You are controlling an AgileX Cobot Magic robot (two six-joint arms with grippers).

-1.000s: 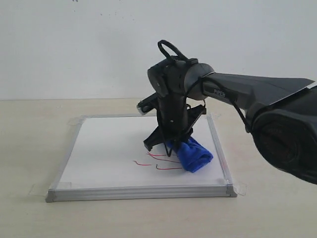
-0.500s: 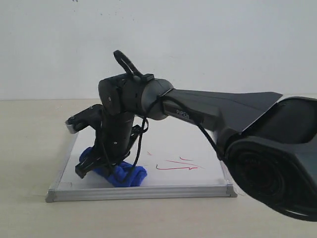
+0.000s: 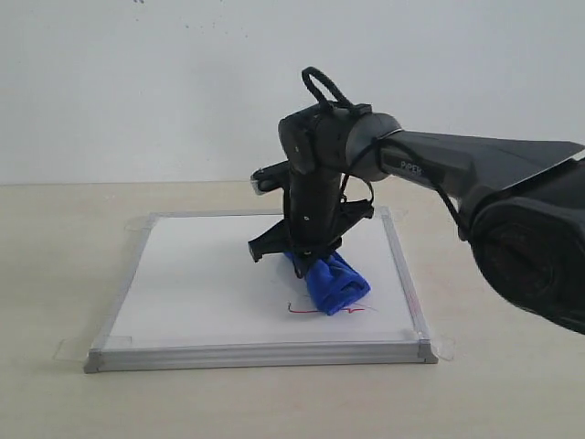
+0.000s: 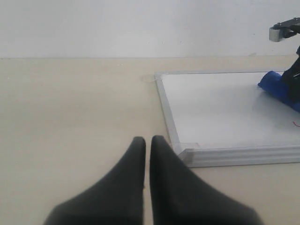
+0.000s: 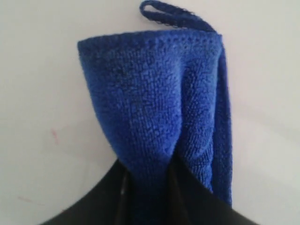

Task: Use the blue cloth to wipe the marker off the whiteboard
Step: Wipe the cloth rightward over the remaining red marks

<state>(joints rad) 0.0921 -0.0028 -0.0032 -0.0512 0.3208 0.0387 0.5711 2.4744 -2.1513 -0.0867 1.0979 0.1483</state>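
Note:
Red marker (image 3: 303, 311) is visible next to the near end of the blue cloth, so the robot's right gripper should pull the cloth back across it, toward the whiteboard's near frame (image 3: 352, 353).
The whiteboard (image 3: 196, 283) lies flat on the table, silver-framed, with tape tabs at its corners. My right gripper (image 3: 306, 261) is shut on the blue cloth (image 3: 335, 283) and presses it onto the board right of centre. A short red marker line (image 3: 306, 311) shows just in front of the cloth. In the right wrist view the blue cloth (image 5: 154, 103) is pinched between the dark fingers, and a faint red marker trace (image 5: 55, 136) lies on the white surface. My left gripper (image 4: 147, 140) is shut and empty, over the table near a corner of the whiteboard (image 4: 215, 112); the blue cloth (image 4: 279, 86) shows far off.
The beige table (image 3: 55, 265) surrounds the board on all sides. A white wall (image 3: 137, 91) stands behind. The right arm's dark body (image 3: 512, 210) reaches in from the right over the board's right edge.
The right gripper swept the cloth from the board's right to its front left corner, then back to right of centre. Fewer red lines remain than a second ago.

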